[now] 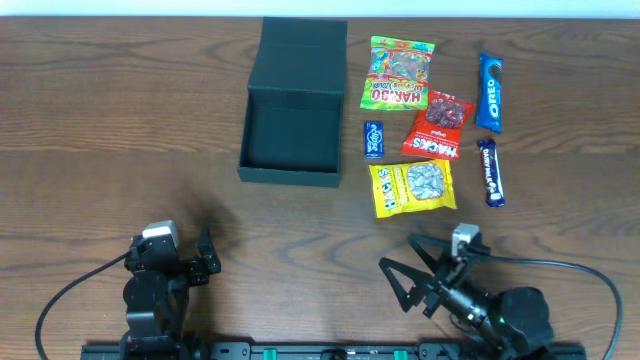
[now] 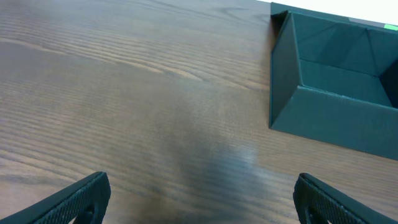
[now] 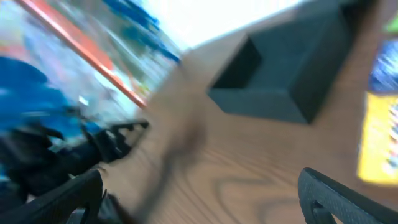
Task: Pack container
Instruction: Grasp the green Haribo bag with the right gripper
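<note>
The Haribo bag's middle is clear of the red Hacks bag. My open right gripper should go toward that middle next and close there.
The container, a dark teal-green square box, stands open at the table's middle back with its flap lid folded away behind it. Nothing lies inside it. To its right lie several snack packets: a Haribo bag, a red Hacks bag, a yellow bag, a small blue packet, an Oreo pack and a dark blue bar. My left gripper is open over bare wood near the front, the container ahead to its right. My right gripper is open and empty.
The right wrist view is blurred; it shows the container, the yellow bag at the right edge and the left arm. Both arm bases sit at the table's front edge. Bare wood lies left of the container.
</note>
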Controlling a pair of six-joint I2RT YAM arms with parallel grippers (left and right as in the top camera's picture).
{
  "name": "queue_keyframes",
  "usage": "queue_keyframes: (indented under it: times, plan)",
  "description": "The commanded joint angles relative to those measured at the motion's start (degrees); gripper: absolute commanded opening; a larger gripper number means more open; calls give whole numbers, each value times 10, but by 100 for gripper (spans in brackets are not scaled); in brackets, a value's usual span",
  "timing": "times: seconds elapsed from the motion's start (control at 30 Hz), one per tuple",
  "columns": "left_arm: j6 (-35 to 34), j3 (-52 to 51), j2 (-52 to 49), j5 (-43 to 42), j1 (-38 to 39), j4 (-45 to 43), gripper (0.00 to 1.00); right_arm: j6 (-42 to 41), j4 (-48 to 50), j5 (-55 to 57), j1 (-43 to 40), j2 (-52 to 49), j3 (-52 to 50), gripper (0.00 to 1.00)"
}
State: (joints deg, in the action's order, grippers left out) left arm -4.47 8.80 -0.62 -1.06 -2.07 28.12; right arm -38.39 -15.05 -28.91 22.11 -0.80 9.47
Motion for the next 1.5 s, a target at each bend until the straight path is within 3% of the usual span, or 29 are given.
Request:
queue_keyframes:
  times: [0.0,0.13,0.2,0.43,0.67,0.8,1.13,1.47]
  plan:
    - [4,-10,4,8,-2,-1,95,-48,57,-18,4,3,2,99]
    - [4,-10,4,8,-2,-1,95,-51,111,-1,4,-37,34,97]
    - [4,-10,4,8,-2,-1,95,-12,109,16,4,-99,76,97]
    - [4,-10,4,8,-2,-1,95,119,56,117,4,-422,279,97]
    - [4,-10,4,8,-2,-1,95,219,54,298,-1,-747,487,98]
    - [4,-10,4,8,-2,-1,95,231,61,354,-18,-883,590,97]
    - [4,-10,4,8,-2,-1,95,231,80,351,-104,-1154,796,98]
    - [4,-10,4,8,-2,-1,95,252,88,347,-111,-1325,897,90]
